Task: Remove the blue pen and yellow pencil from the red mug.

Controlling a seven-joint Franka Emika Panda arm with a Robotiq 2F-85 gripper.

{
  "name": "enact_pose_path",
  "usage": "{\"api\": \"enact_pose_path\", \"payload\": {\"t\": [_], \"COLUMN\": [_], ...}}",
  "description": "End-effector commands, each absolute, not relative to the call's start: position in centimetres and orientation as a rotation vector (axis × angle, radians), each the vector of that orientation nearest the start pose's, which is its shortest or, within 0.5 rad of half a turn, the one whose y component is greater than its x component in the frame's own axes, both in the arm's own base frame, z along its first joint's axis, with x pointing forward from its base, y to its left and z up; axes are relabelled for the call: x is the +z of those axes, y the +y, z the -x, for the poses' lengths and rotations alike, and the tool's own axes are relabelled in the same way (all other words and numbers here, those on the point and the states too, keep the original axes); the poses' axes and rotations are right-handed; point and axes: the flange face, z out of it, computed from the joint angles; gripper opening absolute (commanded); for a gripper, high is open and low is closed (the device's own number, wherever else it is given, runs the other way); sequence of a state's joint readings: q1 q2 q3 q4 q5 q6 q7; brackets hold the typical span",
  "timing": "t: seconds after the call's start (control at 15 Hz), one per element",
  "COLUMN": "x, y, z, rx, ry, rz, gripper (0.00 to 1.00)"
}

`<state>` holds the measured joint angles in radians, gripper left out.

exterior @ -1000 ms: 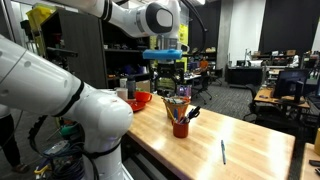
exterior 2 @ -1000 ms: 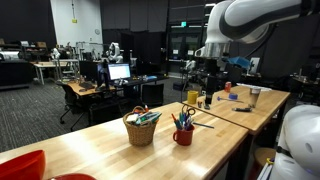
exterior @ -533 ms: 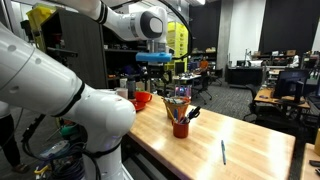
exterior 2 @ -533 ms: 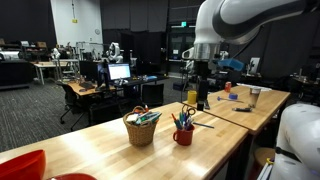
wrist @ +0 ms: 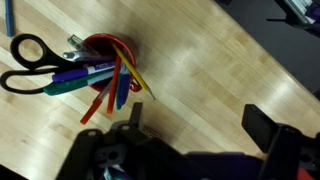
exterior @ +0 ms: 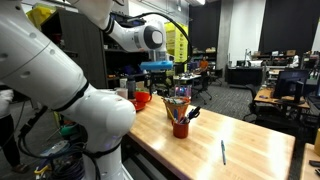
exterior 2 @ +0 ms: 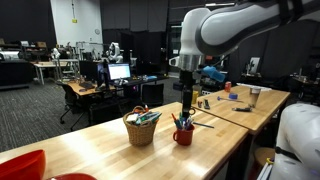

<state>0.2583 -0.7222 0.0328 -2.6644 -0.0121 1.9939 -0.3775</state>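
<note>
I should go on lowering my open gripper until its fingers are on both sides of the yellow pencil's loose end [wrist: 148, 90], because that end leans past the red mug's rim [wrist: 135, 62], clear of the markers.
The red mug [exterior: 180, 127] stands on the wooden table and also shows in the other exterior view [exterior 2: 183, 135] and the wrist view [wrist: 103, 48]. It holds black-handled scissors [wrist: 28, 62], blue and red markers and a yellow pencil [wrist: 136, 74] that leans out over the rim. A thin blue pen [exterior: 222, 151] lies flat on the table, apart from the mug. My gripper [wrist: 200, 122] is open and empty, hovering above and a little beside the mug [exterior 2: 187, 100].
A wicker basket [exterior 2: 140, 130] with items stands next to the mug. A red-orange bowl [exterior: 140, 100] sits further along the table. The table edge runs close to the mug. Desks, chairs and monitors fill the room behind.
The arm has swung over towards the mug and come lower above it. The gripper stays open. The mug and the pen on the table have not moved.
</note>
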Motion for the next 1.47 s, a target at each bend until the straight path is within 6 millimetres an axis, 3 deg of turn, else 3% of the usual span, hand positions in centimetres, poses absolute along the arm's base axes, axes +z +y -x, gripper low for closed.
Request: {"api": "enact_pose_path", "payload": {"t": [0.0,0.4,1.4], "x": [43.9,41.0,37.0], "y": [9.6,9.8,12.8], "z": [-33.5,-34.0,-34.4], "rx": [-0.030,0.055,0.172], "ry": [-1.019,-1.002,-0.992], "rz": [3.068,3.193,3.360], "gripper": [1.00,1.00,1.00]}}
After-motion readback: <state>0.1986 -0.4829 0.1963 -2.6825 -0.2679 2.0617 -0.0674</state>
